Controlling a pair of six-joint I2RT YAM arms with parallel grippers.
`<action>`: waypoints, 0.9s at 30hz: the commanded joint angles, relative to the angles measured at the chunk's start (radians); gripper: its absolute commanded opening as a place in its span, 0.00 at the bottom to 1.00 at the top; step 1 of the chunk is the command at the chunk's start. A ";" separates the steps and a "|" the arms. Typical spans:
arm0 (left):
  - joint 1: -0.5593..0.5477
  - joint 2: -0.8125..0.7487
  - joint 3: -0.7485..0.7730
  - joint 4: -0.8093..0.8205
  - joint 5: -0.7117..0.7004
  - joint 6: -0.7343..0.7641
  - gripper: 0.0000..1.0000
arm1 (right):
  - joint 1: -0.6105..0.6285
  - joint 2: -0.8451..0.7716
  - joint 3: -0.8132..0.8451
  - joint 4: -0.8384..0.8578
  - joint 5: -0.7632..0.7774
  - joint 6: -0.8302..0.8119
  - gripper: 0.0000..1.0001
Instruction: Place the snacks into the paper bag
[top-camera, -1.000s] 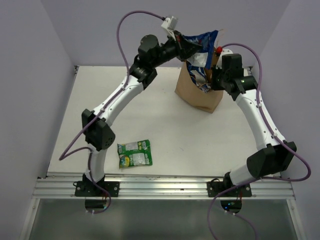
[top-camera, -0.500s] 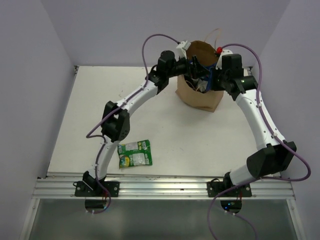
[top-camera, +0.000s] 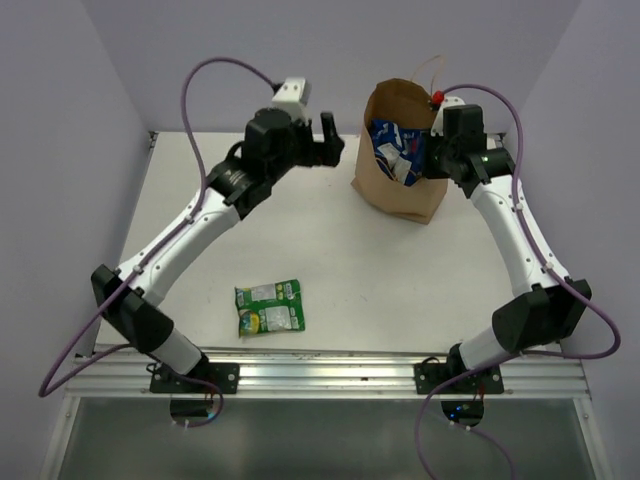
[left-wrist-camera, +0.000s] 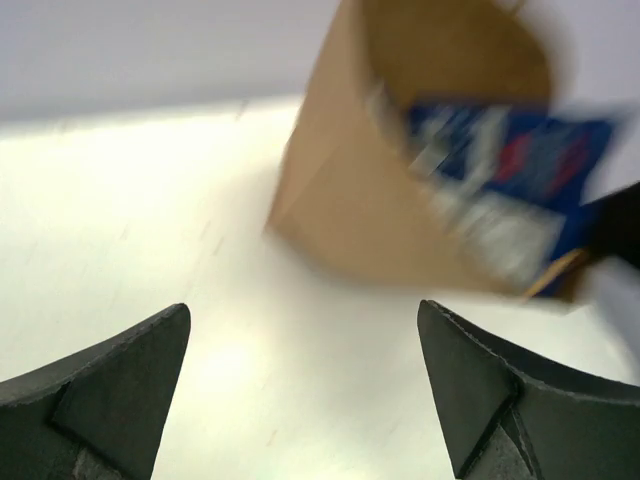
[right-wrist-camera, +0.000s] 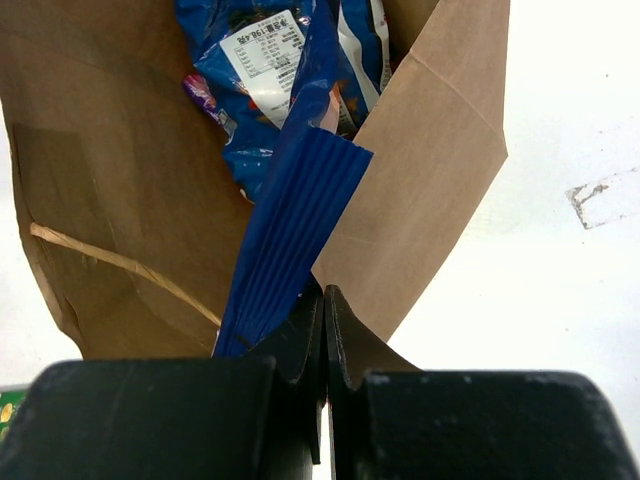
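Note:
The robot's left gripper has open fingers and the green packet (top-camera: 270, 307) lies alone, so it should go on moving toward the packet until its fingers close across the packet's middle.
The brown paper bag (top-camera: 396, 198) stands at the back right of the table, mouth open. Blue-white snack packets (top-camera: 394, 150) stick up inside it, one ribbed blue edge (right-wrist-camera: 290, 230) leaning on the near wall. My right gripper (top-camera: 432, 152) is shut on the paper bag's rim (right-wrist-camera: 430, 170), jaws pressed together (right-wrist-camera: 325, 300). To the left of the bag, above the table, my left gripper (top-camera: 331, 142) hangs open and empty; its wrist view shows the bag (left-wrist-camera: 340, 200) and a blurred blue packet (left-wrist-camera: 500, 170) ahead of the fingers (left-wrist-camera: 303, 330). A green packet (top-camera: 268, 306) lies flat near the front edge.
A twisted paper handle (right-wrist-camera: 120, 265) runs across the bag's inner wall. Grey walls close in the table on the left, right and back. A torn white mark (right-wrist-camera: 600, 195) shows on the tabletop to the right of the bag.
My left gripper let go of the blue packet, which dropped into the bag, then opened wide and pulled back to the left. The right gripper has stayed on the bag.

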 joint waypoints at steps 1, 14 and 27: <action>-0.009 -0.002 -0.327 -0.370 -0.215 -0.021 1.00 | 0.008 -0.017 0.046 0.019 -0.051 0.013 0.00; -0.085 -0.264 -0.991 -0.451 -0.066 -0.330 0.99 | 0.009 -0.059 0.010 0.028 -0.068 0.019 0.00; -0.194 -0.225 -1.151 -0.298 0.013 -0.393 0.00 | 0.011 -0.068 0.001 0.030 -0.068 0.017 0.00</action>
